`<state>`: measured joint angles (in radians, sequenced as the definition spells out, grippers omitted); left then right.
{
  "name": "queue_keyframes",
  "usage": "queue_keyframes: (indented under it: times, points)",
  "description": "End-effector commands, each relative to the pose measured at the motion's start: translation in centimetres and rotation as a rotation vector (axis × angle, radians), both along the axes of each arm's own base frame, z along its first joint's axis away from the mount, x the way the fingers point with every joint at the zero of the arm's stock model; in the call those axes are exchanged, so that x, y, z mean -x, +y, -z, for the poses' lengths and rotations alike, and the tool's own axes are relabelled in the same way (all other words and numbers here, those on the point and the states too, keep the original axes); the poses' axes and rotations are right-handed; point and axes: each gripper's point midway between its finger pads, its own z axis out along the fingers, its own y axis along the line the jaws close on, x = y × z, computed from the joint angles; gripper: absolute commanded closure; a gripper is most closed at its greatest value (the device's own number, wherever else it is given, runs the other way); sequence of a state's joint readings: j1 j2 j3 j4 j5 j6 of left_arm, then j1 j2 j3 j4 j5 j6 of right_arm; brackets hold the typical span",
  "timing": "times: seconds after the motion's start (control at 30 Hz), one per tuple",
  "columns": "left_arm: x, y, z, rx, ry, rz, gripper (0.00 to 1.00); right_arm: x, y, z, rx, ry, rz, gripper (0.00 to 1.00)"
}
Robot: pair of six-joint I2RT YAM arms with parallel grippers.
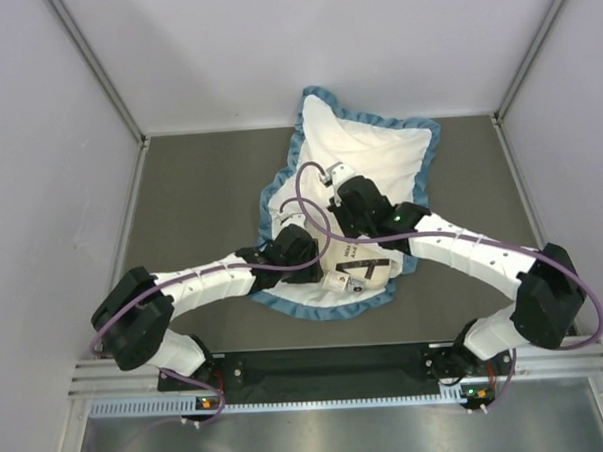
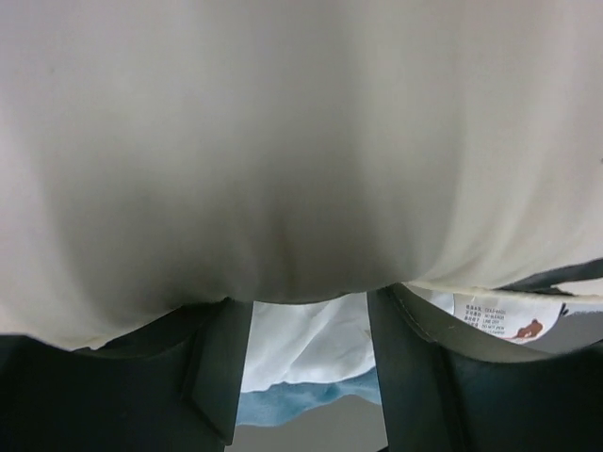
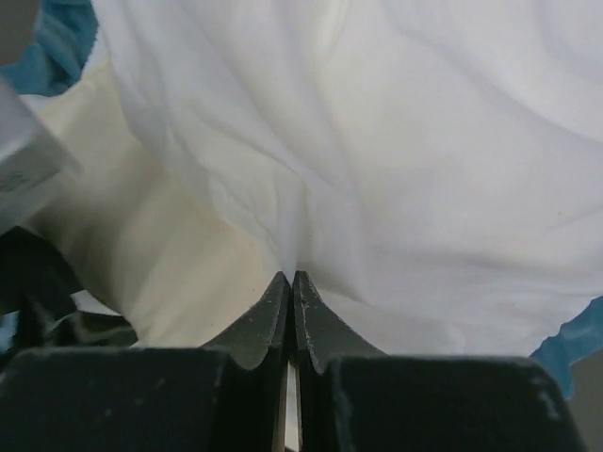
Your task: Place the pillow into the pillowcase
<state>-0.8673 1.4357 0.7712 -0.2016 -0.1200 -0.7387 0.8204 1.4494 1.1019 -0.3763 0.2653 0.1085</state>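
The robot's right gripper is pinching only white pillowcase fabric (image 3: 288, 231) next to the pillow, so it should open and take the pillow's edge (image 1: 336, 281) by the tag along with the fabric.
The pillowcase (image 1: 363, 148) lies mid-table with its white inside up and its blue ruffle round the rim. The cream pillow (image 1: 359, 274) shows at its near end, printed text up. My left gripper (image 1: 312, 248) is at the pillow's left side. In the left wrist view the pillow (image 2: 283, 141) bulges over the left gripper (image 2: 311, 301). Its jaws stand apart and squeeze the bulk. Pillowcase cloth (image 2: 311, 348) shows below. My right gripper (image 1: 349, 206) is over the case. In the right wrist view the right gripper (image 3: 292, 275) is shut on white pillowcase (image 3: 396, 141) fabric beside the pillow (image 3: 160, 245).
The grey table (image 1: 190, 191) is boxed in by white walls at the left, right and back. Purple cables (image 1: 310, 201) loop over both wrists above the fabric. A metal rail (image 1: 338, 385) runs along the near edge between the arm bases.
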Motion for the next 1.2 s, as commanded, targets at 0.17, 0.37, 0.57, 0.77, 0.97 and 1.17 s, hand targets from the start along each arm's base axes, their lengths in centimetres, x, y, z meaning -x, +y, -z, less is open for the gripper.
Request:
queue_keyframes:
  times: [0.17,0.37,0.57,0.77,0.97,1.17]
  points:
    - [-7.6,-4.5,-6.2,0.128,-0.242,-0.08,0.44,2.4,2.4,-10.5,-0.255,-0.036,-0.138,1.0]
    - [-12.9,-7.1,-10.5,0.142,-0.356,-0.129,0.44,4.3,2.1,-11.1,-0.309,0.027,-0.144,1.0]
    - [-19.0,-6.6,-10.1,0.152,-0.317,-0.209,0.43,6.5,1.6,-9.2,-0.353,0.101,-0.148,1.0]
    - [-18.5,-3.2,-9.3,0.105,-0.318,-0.247,0.41,7.7,1.1,-8.5,-0.375,0.126,-0.156,1.0]
    - [-15.1,-0.3,-12.3,0.109,-0.353,-0.232,0.37,7.8,1.8,-8.4,-0.388,0.145,-0.181,0.99]
    - [-10.9,4.2,-13.0,0.069,-0.315,-0.254,0.28,5.7,1.1,-8.9,-0.305,0.055,-0.147,0.13]
